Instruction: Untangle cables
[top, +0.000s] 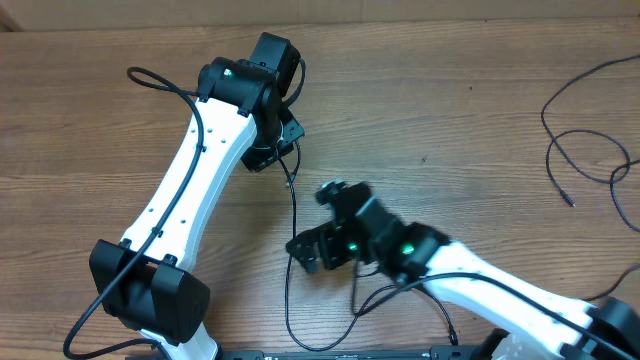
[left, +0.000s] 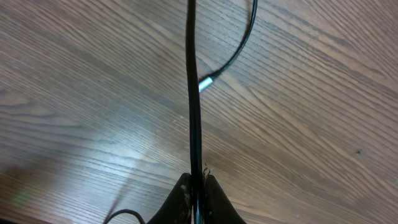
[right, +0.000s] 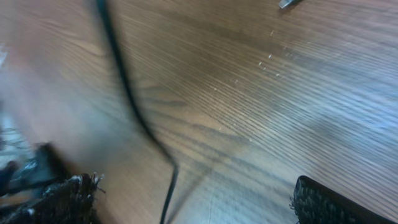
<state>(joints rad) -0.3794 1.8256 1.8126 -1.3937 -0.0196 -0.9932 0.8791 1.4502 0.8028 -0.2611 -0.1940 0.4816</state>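
Observation:
Next, I close my right gripper on the cable (top: 289, 268) and open my left gripper, which holds the thin black cable (top: 289, 172) in place, before I carry it away.
A thin black cable (top: 293, 205) runs from my left gripper (top: 280, 158) down the middle of the table and loops near the front edge. In the left wrist view that gripper (left: 196, 186) is shut on the cable (left: 193, 93), which stretches straight away from the jaws. Beside it lies the same cable's silvery plug end (left: 206, 82). My right gripper (top: 305, 252) is low over the same cable, open wide. In the right wrist view the cable (right: 169, 186) passes between its two fingers (right: 326, 202) without touching them.
Another black cable (top: 585, 150) lies loosely curled at the far right of the wooden table (top: 450, 110), apart from both arms. The left arm's white link (top: 190, 180) crosses the left half. A small silvery object (right: 287, 3) shows at the top edge of the right wrist view.

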